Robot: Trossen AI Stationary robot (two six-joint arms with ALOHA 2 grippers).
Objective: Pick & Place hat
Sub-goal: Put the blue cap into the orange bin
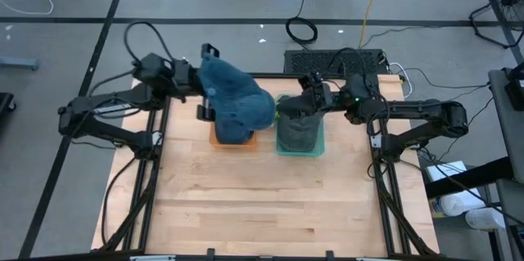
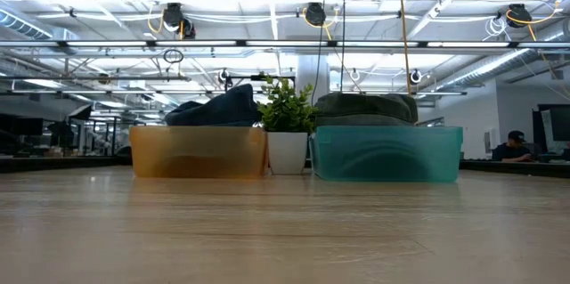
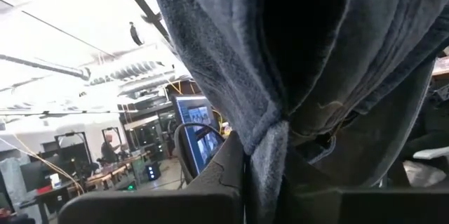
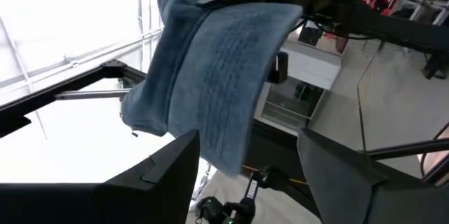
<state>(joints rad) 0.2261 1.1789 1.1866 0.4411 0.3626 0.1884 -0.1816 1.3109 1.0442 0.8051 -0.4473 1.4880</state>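
The blue hat is hanging from a bunched fold (image 3: 270, 136) in my left gripper, so my right gripper should hold the hat's bill (image 1: 259, 112) while my left gripper takes a new hold on its edge.
A blue cloth hat (image 1: 237, 97) hangs from my left gripper (image 1: 203, 87), which is shut on it over the orange bin (image 1: 233, 137). The right wrist view shows the same hat (image 4: 210, 76) in the air under the left arm. In the low view a dark blue shape (image 2: 214, 108) shows above the orange bin's rim (image 2: 198, 129). A dark green-grey hat (image 1: 298, 130) fills the teal bin (image 1: 319, 148). My right gripper (image 1: 311, 97) is open above that bin's far side and touches nothing. My left gripper pinches a bunched, gathered fold of the blue hat (image 3: 265, 155) between its two fingers (image 3: 223, 171). It comes level from the table's left side. The hat drapes over and below the fingers, slack. Whether its lower part reaches the orange bin cannot be told.
A small potted plant (image 2: 287, 133) stands between the two bins. Both bins sit near the table's far edge (image 1: 270, 74). The near half of the wooden table (image 1: 262, 204) is bare wood. Cables and a keyboard (image 1: 336, 60) lie beyond the far edge.
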